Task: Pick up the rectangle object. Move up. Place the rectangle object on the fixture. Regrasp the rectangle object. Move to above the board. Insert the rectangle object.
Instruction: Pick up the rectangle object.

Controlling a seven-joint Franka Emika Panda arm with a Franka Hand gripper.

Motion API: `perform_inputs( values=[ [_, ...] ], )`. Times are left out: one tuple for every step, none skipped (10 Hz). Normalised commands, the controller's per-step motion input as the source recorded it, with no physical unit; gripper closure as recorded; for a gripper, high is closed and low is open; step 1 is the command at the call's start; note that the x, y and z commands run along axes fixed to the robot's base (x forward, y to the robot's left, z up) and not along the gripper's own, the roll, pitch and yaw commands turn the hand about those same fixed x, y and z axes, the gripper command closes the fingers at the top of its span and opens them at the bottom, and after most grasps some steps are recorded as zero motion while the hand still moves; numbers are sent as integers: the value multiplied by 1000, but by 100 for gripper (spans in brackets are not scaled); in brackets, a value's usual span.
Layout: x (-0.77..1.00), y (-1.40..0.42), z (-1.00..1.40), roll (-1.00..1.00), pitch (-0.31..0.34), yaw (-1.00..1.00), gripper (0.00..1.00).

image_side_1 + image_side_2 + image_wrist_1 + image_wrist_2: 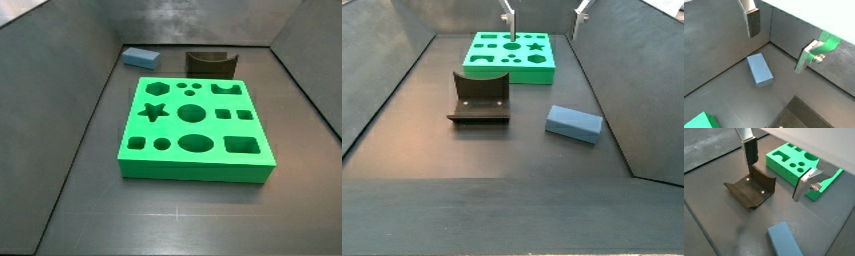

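The rectangle object point(140, 58) will stay cradled in the dip and poke above the fixture's rim when I lower it in, because the fixture dips point(211, 62) between raised corners.
The light blue-grey rectangle object point(573, 123) lies flat on the dark floor next to the fixture point(480, 95); both side views show it point(140, 57). The dark notched fixture point(210, 64) stands just beyond one edge of the green board point(194, 125). My gripper point(545, 12) hangs high over the bin, open and empty, with only its fingertips point(509, 18) showing in that side view. In both wrist views the gripper point(781, 40) point(777, 170) is wide open, well above the rectangle object point(759, 70) point(784, 240), the fixture point(751, 190) and the board point(791, 163).
Grey sloping walls point(629, 70) enclose the floor on all sides. A corner of the board point(701, 121) shows in a wrist view. A silver metal mount that reflects the green board point(827, 42) carries one finger.
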Motion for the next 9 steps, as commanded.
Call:
perform_inputs(
  values=[
    [0,-37,0,3,0,0,0],
    [-143,-20,-77,59,-46,63,0],
    [89,0,-183,0,-71,697,0],
    [80,0,-166,0,-86,860,0],
    [80,0,-177,-20,-106,934,0],
    [71,0,-183,-21,-113,954,0],
    [54,0,-234,-47,-136,954,0],
    [46,0,-246,-49,-147,963,0],
    [14,17,-271,-46,-146,963,0]
  ],
)
